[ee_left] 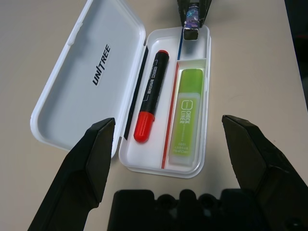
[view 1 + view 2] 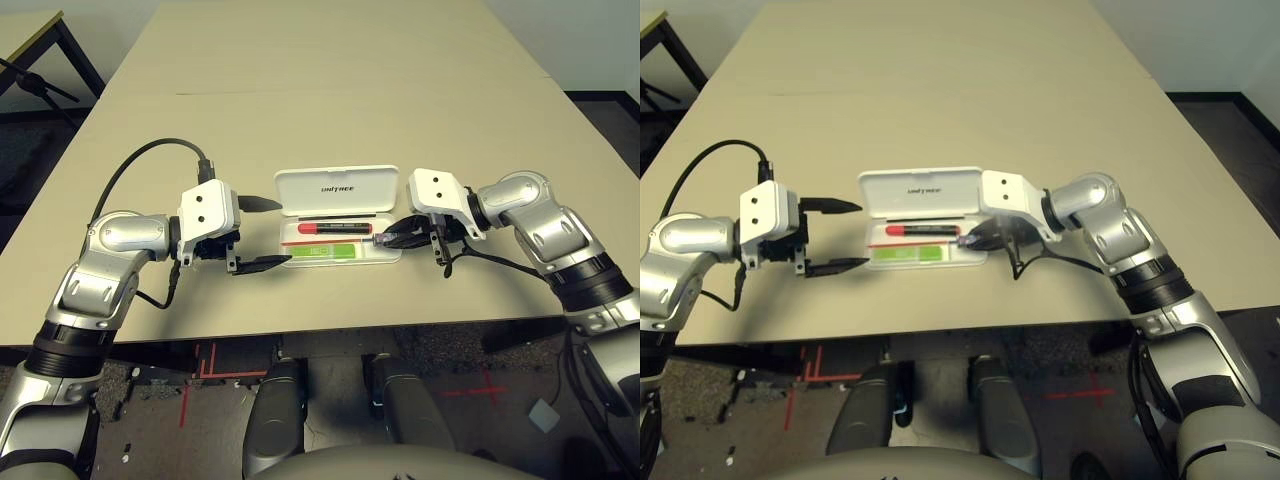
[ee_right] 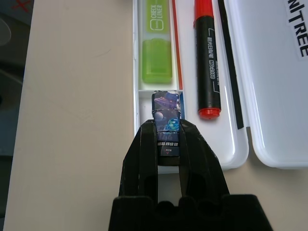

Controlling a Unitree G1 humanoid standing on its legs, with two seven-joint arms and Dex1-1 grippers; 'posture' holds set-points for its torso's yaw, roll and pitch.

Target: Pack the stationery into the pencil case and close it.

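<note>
The lid (image 2: 338, 188) is attached to the tray along its long back edge (image 2: 338, 214), so I expect the lid to swing over and close flat when the robot pushes it toward the robot's own body.
The white pencil case (image 2: 335, 188) lies open in the middle of the table, its lid (image 1: 89, 79) flat behind the tray. In the tray lie the red and black marker (image 1: 151, 96) and, in front of it, the lime-green highlighter (image 1: 186, 113). My right gripper (image 3: 166, 127) is shut on the small dark eraser block (image 3: 166, 113), holding it over the tray's right end, at the small compartment. My left gripper (image 2: 283, 232) stands open just left of the case, one finger (image 2: 262, 204) by the lid and the other finger (image 2: 265, 264) by the tray's front corner, nothing between them.
The beige table (image 2: 330, 90) stretches far behind the case, with a seam across it. Its front edge (image 2: 330, 325) runs close below the case. A black cable (image 2: 150, 150) loops from my left wrist. A dark-legged table (image 2: 40, 60) stands off to the far left.
</note>
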